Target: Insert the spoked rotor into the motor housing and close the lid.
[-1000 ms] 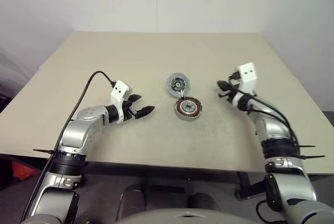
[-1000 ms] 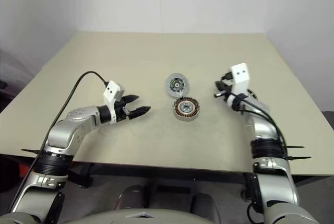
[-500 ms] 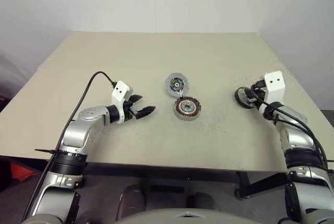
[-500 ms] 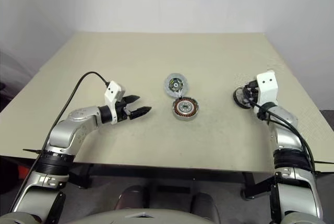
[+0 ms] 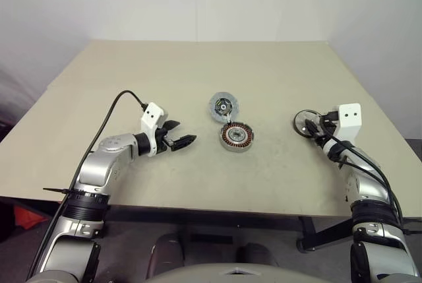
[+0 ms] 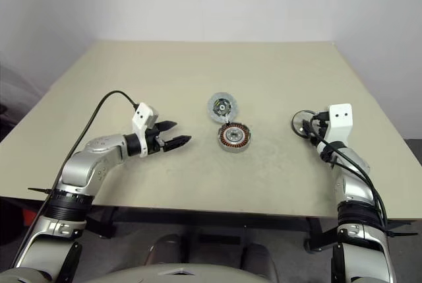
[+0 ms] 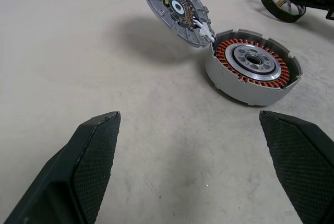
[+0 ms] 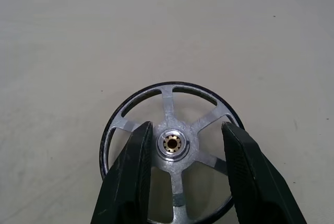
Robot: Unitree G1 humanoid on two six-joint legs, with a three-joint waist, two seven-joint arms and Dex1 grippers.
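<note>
The spoked rotor's brass middle (image 8: 173, 143) is off-centre between my right gripper's fingers, but they are already open on both sides of it. I should close them on the hub next, before I lift the spoked rotor.
The spoked rotor (image 8: 172, 145), a black-rimmed wheel with silver spokes and a brass hub, lies on the table at the right (image 5: 304, 123). My right gripper (image 8: 186, 128) is open over it, one finger on each side of the hub, neither pressing on it. The motor housing (image 5: 237, 138) is a grey cup with copper windings, at mid-table. Its round lid (image 5: 225, 105) stands tilted open behind it, showing green and black parts. My left gripper (image 5: 183, 132) is open and empty, hovering left of the housing (image 7: 235, 85) and pointing at it.
The beige table (image 5: 198, 72) is bare around the parts. Its right edge runs close behind my right arm. A black cable (image 5: 112, 115) loops from my left wrist.
My right arm swung to the right and down to the table with the rotor. Its fingers went from shut to open over the wheel. The left arm stayed still.
</note>
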